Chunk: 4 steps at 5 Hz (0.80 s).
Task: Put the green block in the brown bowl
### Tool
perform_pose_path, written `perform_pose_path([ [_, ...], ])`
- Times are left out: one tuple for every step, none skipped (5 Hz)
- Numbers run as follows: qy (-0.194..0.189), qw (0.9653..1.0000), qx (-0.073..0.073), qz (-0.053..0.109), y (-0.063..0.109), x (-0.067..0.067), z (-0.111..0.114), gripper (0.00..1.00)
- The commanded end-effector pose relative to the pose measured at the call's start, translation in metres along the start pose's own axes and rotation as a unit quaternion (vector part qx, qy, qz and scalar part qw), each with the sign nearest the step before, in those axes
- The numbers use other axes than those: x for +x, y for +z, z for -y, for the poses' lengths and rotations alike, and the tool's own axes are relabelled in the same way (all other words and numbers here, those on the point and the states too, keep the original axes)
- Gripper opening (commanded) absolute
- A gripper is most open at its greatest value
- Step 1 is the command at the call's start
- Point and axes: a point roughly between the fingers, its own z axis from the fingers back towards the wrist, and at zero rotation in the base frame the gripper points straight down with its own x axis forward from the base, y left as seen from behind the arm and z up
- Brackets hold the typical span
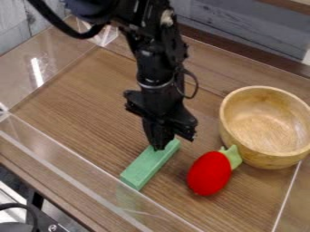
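Observation:
The green block's far end (pixel 171 147) is under my gripper's closed fingers, so I should open them and bring them down around the block's sides (pixel 155 160) before lifting.
The green block (pixel 147 167) lies flat on the wooden table, a light green bar running diagonally from near left to far right. My gripper (pixel 161 143) points straight down over the block's far end, its dark fingers pressed together and shut. The tips stand at or just above that end; contact cannot be told. Nothing is held between them. To the right the brown bowl (pixel 262 156) stands upright and empty, well apart from the gripper.
A red strawberry-like toy (pixel 209 173) with a green stem lies between the block and the bowl, close to the bowl's near wall. A clear plastic barrier (pixel 49 154) runs along the table's near and left sides.

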Motion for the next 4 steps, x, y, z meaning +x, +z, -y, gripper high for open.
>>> perform_pose_path([
  [0.008,0.9992,0.002,0.038,0.025,0.016,-0.003,0.00],
  [0.013,0.9991,0.003,0.039,0.039,0.020,0.004,0.00],
  [0.014,0.9995,0.008,0.029,0.039,0.016,0.010,1.00],
  [0.022,0.9995,0.012,0.019,0.033,0.011,0.005,1.00],
])
